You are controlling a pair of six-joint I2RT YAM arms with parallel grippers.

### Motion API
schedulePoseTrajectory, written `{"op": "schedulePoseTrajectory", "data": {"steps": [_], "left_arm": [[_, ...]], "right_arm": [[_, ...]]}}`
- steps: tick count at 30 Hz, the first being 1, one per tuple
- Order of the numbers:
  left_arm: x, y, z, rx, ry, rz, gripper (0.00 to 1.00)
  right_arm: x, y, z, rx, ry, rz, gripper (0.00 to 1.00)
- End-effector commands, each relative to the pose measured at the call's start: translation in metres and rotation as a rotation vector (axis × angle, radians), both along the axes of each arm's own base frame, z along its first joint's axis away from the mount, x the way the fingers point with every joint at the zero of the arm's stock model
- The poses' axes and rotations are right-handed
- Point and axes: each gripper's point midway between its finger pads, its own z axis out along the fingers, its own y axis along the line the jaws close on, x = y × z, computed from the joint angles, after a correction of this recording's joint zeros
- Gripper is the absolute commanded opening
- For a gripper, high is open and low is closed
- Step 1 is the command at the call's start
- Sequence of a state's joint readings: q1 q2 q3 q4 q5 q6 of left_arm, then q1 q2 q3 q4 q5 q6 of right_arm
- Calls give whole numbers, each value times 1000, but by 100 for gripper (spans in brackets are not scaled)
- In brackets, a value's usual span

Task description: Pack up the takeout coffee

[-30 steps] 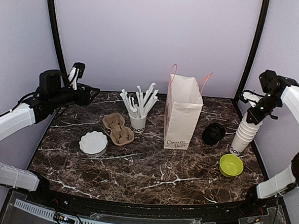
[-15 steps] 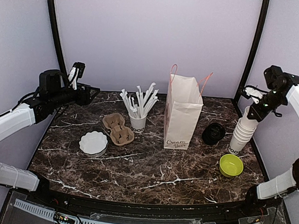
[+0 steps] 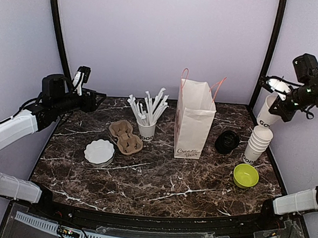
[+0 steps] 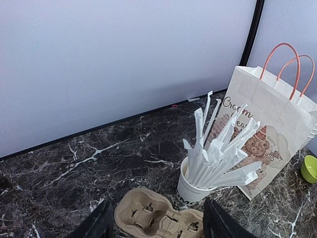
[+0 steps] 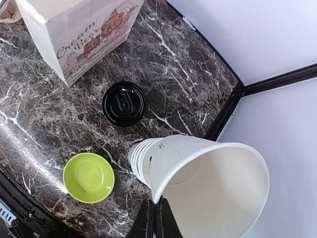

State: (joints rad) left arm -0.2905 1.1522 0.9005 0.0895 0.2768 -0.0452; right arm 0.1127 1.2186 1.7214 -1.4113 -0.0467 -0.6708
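My right gripper should continue to carry the lidless cup (image 3: 265, 116) until it stands on clear marble before the straws (image 3: 147, 175), because the cup is hanging with its opening up and is clear of the stack.
No lidded coffee cup is in view. My right gripper (image 3: 281, 100) (image 5: 154, 204) is shut on the rim of a lidless white paper cup (image 3: 267, 112) (image 5: 213, 183) with black lettering near its base. It holds the cup tilted in the air above the stack of lidless cups (image 3: 257, 144) (image 5: 140, 161) at the right edge. A pile of black lids (image 3: 227, 141) (image 5: 124, 103) lies left of the stack. My left gripper (image 3: 97, 98) (image 4: 157, 225) is open and empty, high over the back left. The brown pulp carrier (image 3: 125, 137) (image 4: 158, 218) lies below it.
A white paper bag (image 3: 194, 121) (image 4: 267, 119) (image 5: 79, 29) stands open at the middle back. A white cup of wrapped straws (image 3: 146, 130) (image 4: 195, 191) stands beside the carrier. A white fluted dish (image 3: 99, 151) lies at the left. A green bowl (image 3: 245, 175) (image 5: 89, 177) lies near the stack.
My right gripper has lifted the top cup off the stack and carried it up and to the right. The left arm has not moved.
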Motion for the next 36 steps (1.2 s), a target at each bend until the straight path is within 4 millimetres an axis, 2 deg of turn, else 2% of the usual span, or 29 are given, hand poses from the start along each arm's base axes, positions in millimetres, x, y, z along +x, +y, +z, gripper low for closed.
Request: {"op": "schedulePoseTrajectory", "data": {"steps": [1, 7, 11, 15, 17, 22, 28, 30, 33, 36], "left_arm": [[3, 5, -2, 32, -25, 22, 64], [6, 8, -7, 65, -10, 38, 64], [8, 11, -11, 90, -17, 46, 65], [13, 18, -16, 141, -9, 84, 65], [13, 20, -16, 151, -11, 94, 65], [19, 31, -23, 187, 5, 155, 65], [21, 32, -25, 193, 16, 163, 65], [20, 32, -23, 191, 14, 163, 65], [19, 31, -22, 182, 15, 156, 65], [19, 30, -20, 180, 15, 155, 65]], "right_arm": [[-12, 18, 12, 33, -37, 92, 0], [-28, 65, -25, 98, 77, 402, 0], [-34, 95, -46, 156, 179, 515, 0], [-43, 104, -85, 113, 244, 583, 0], [-53, 115, -98, 97, 254, 631, 0], [-87, 153, -108, 192, 367, 792, 0], [-113, 200, -137, 85, 405, 943, 0], [-125, 221, -141, 26, 397, 1003, 0], [-141, 260, -136, 4, 368, 1096, 0], [-147, 302, -130, 25, 285, 1161, 0]]}}
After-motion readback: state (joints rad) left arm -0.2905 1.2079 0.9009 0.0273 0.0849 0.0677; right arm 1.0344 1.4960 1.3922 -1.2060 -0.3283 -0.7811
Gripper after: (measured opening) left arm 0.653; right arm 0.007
